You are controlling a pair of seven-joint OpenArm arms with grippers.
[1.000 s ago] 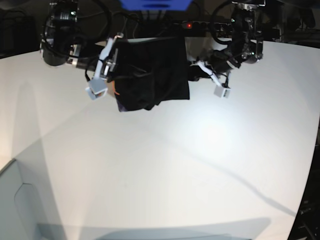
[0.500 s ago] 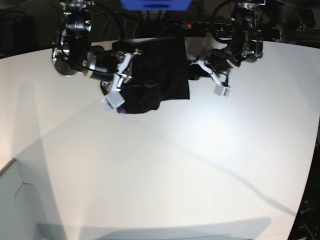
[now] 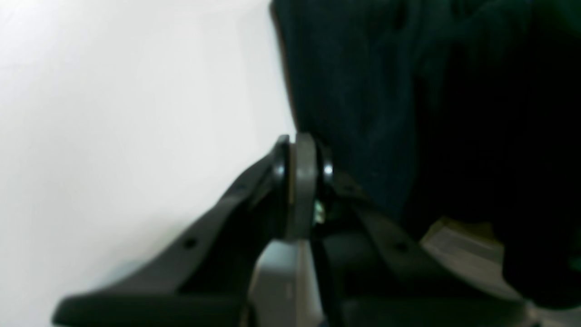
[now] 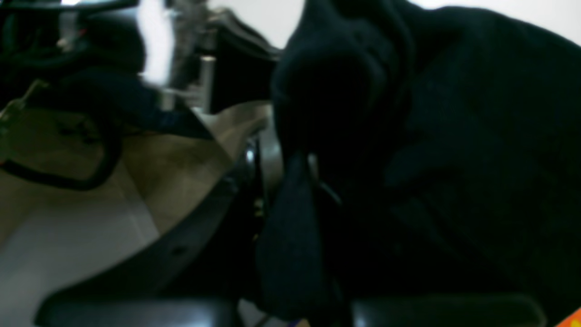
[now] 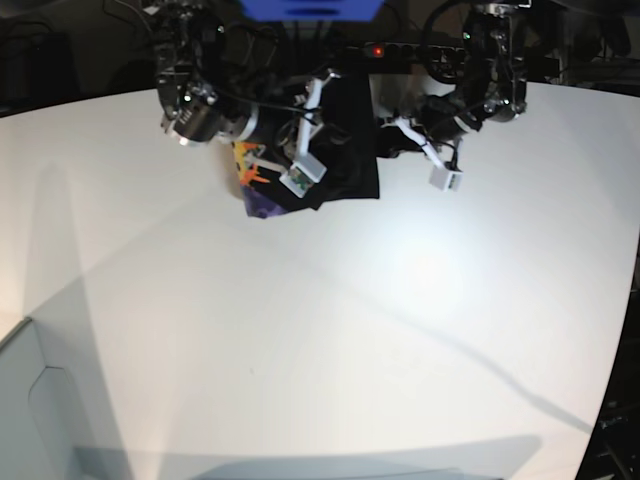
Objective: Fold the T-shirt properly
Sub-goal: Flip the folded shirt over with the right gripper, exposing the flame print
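The T-shirt's edge [image 5: 375, 163] is beside my closed, empty left gripper. My right gripper should keep moving the fold across the T-shirt's body [image 5: 350, 147] toward that edge and release over that body.
The black T-shirt [image 5: 345, 150] hangs bunched at the far edge of the white table [image 5: 350, 330]. Its orange-yellow print [image 5: 250, 170] and a purple patch [image 5: 263, 205] show at its lower left. My right gripper [image 5: 325, 135] reaches across the shirt's front from the left. In the right wrist view, my right gripper [image 4: 283, 181] is shut on a fold of the T-shirt [image 4: 431, 150]. My left gripper [image 5: 385, 135] is beside the shirt's right edge. In the left wrist view, my left gripper [image 3: 302, 150] is shut and empty, and the T-shirt [image 3: 386, 100] is beside its tips.
A power strip with a red light [image 5: 378, 48] and cables lie beyond the table's far edge, under a blue object [image 5: 310, 8]. A pale box [image 5: 40, 400] stands at the table's near left corner. The white surface stretches wide in front of the shirt.
My right arm has swung rightward across the shirt with the cloth's left side in its grip, turning up the orange and purple print. The left arm has stayed put.
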